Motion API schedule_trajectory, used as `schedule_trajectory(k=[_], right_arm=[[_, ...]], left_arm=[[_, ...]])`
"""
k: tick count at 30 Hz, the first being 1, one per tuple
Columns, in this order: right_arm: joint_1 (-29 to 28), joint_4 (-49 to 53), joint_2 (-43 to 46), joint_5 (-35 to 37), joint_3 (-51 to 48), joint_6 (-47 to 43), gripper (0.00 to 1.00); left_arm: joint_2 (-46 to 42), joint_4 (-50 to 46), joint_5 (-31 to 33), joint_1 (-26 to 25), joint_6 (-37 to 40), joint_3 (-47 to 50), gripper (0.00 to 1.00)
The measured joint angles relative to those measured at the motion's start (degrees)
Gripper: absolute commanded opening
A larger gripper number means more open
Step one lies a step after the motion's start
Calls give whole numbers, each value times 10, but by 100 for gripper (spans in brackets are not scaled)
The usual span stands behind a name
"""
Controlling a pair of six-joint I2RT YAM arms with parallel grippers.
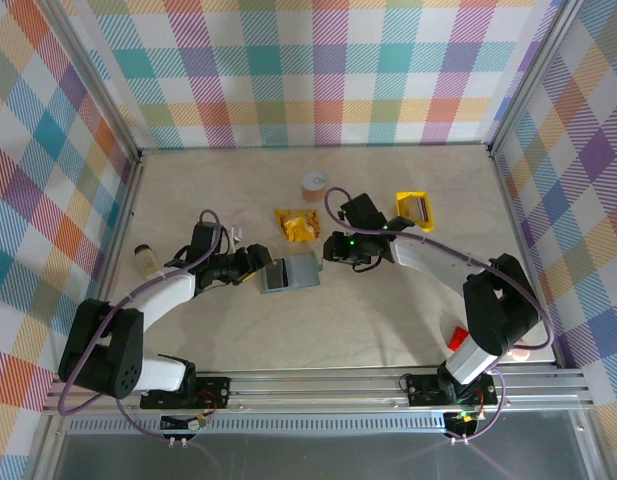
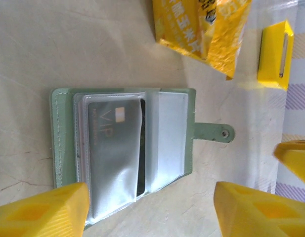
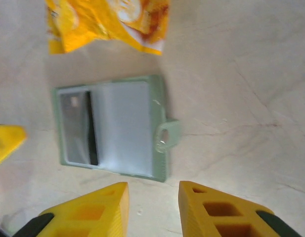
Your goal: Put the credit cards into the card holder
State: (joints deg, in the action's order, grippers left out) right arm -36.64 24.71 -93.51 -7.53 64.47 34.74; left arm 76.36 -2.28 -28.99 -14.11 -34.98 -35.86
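Next, my right gripper pinches the tab [image 3: 168, 135] while my left gripper folds the cover, because the card holder lies open [image 1: 290, 272] with its snap tab free next to my right gripper.
The card holder [image 1: 291, 272] lies open on the table, a sage-green wallet [image 2: 61, 138] with clear sleeves and a snap tab [image 2: 214, 132]. A grey credit card marked VIP [image 2: 110, 148] sits inside a sleeve, and a dark card edge [image 2: 141, 148] shows behind it. My left gripper [image 2: 152, 212] hovers open just off the wallet's near edge, touching nothing. Across from it, my right gripper [image 3: 152, 207] is open too, a little short of the wallet [image 3: 112, 126] near its tab, holding nothing. From above, the left gripper [image 1: 260, 262] and right gripper [image 1: 333, 248] flank the wallet.
An orange-yellow snack packet [image 1: 296, 223] lies just behind the wallet. A yellow square tray [image 1: 415, 210] stands at the back right, a small round tan thing [image 1: 315, 183] behind the packet, and a small bottle [image 1: 144, 258] at the left. Plaid walls enclose the table.
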Motion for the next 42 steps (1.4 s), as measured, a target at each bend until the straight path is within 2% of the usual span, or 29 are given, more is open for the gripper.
schedule_trajectory(k=[8,14,18,21,25,33,38,42], right_arm=[[-6,34,-82,-15,60,-31,35],[-6,48,-118,-14,100,-44,26],[-6,52,-134,-10,111,-47,24],[-6,60,-144,-8,111,-53,17],[-6,67,-147,-4,111,-59,0],[-6,47,-120,-9,71,-51,0],[-6,31,-109,-18,37,-38,0],[-6,19,-109,-24,26,-30,0]], left_arm=[[-16,-35,22,0,-2,0,75],[-16,-36,24,0,-2,4,73],[-16,-37,23,0,-2,5,73],[-15,-37,23,0,-2,5,72],[-7,-37,23,0,-2,4,71],[36,-55,26,0,12,-16,71],[75,-75,39,-5,42,-50,78],[88,-87,47,-12,63,-64,79]])
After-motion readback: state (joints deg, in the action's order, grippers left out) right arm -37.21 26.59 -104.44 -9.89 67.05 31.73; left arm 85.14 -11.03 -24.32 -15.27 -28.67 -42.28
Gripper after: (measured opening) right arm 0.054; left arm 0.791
